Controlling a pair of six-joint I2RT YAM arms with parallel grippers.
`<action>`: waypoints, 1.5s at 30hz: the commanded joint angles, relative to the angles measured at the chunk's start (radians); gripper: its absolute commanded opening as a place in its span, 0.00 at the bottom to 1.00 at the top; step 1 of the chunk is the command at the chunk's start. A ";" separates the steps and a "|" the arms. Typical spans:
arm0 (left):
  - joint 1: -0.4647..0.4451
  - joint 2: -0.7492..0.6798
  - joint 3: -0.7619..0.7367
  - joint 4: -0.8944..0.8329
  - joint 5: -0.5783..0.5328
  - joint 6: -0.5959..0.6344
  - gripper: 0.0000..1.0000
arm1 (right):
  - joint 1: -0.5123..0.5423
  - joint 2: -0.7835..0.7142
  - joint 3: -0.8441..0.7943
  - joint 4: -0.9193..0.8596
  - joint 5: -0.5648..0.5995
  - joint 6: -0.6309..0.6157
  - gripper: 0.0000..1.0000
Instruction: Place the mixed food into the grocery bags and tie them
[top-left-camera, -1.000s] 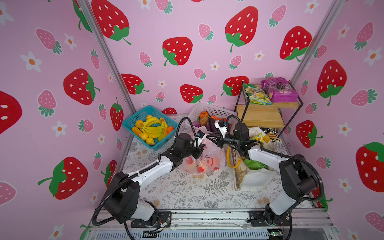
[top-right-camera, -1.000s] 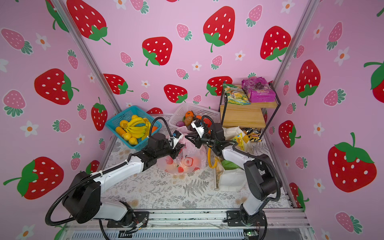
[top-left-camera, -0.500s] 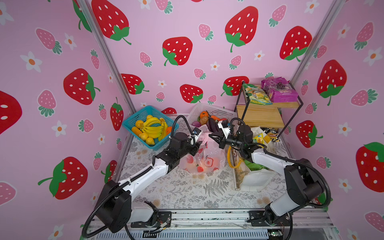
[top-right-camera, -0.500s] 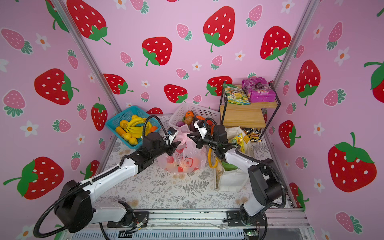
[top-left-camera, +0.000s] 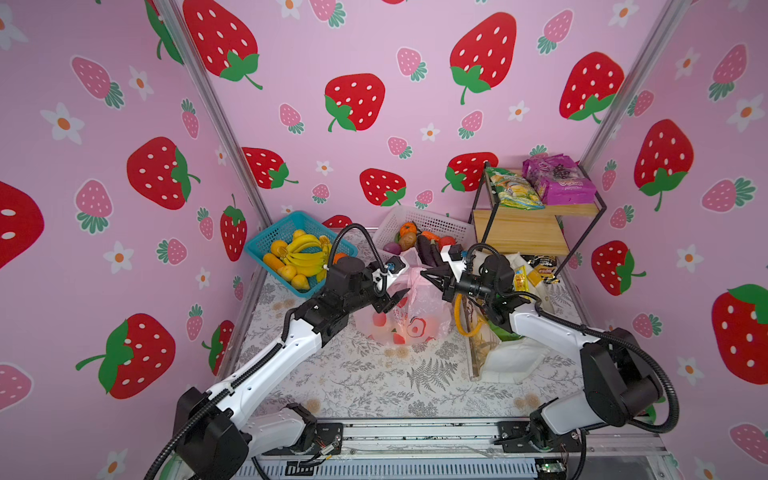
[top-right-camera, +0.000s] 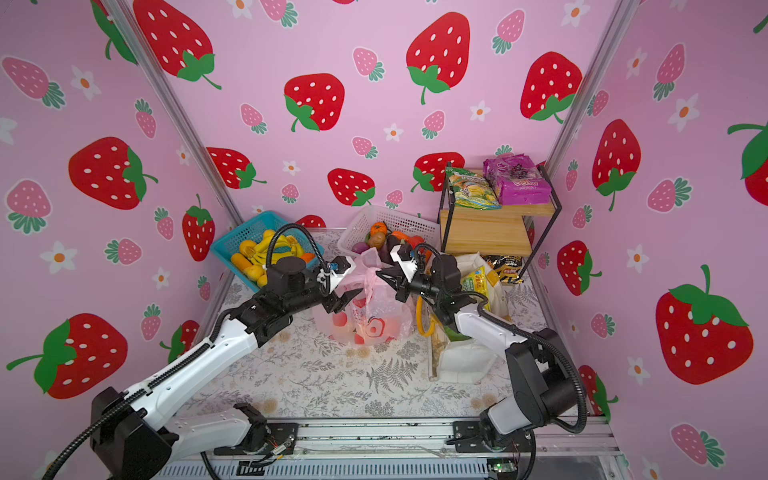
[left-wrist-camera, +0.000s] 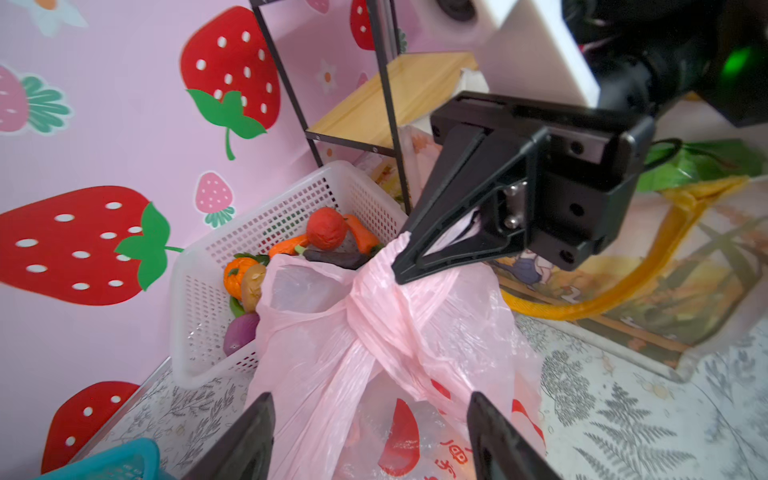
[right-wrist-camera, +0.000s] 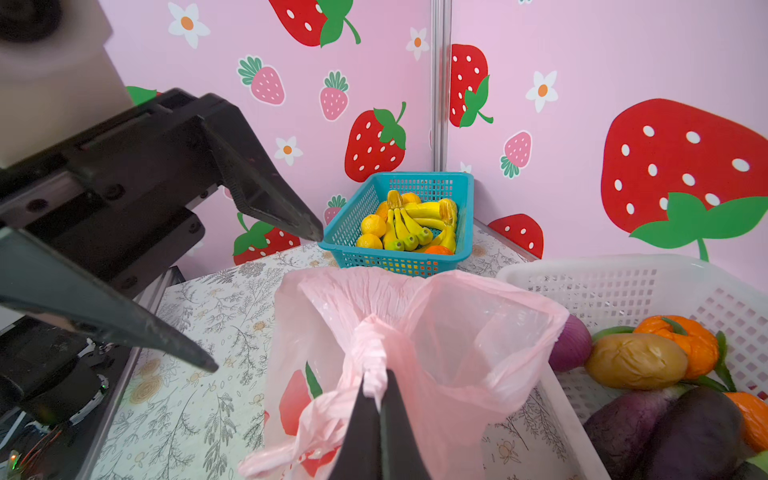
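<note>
My right gripper alone is holding the bag's twisted handles, so my left gripper should come in and take hold of the loose plastic below before the knot is tightened.
The translucent pink grocery bag stands mid-table with red fruits printed on it. Its twisted handles cross in a knot. My right gripper is shut on one handle strand at the bag's top. To the left of the bag my left gripper stands open, its fingers either side of the plastic and nothing held. In both top views the white tote with yellow handles lies under the right arm. It holds a yellow crisp packet and a green packet.
A blue basket of bananas and citrus stands back left, a white basket of toy vegetables behind the bag. A wire and wood shelf at back right carries a purple packet and a green-yellow one.
My left gripper has opened, let go of the pink bag's handle and drawn back a little to the left. The right gripper has stayed shut on its strand.
</note>
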 joint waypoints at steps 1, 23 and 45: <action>0.004 0.049 0.091 -0.111 0.093 0.094 0.70 | 0.002 -0.032 -0.010 0.036 -0.032 -0.014 0.00; 0.014 0.329 0.324 -0.259 0.056 0.318 0.37 | 0.003 -0.039 -0.012 0.017 -0.075 -0.034 0.00; 0.010 0.228 0.256 -0.270 0.078 0.373 0.00 | 0.007 -0.072 -0.027 -0.102 -0.038 -0.269 0.47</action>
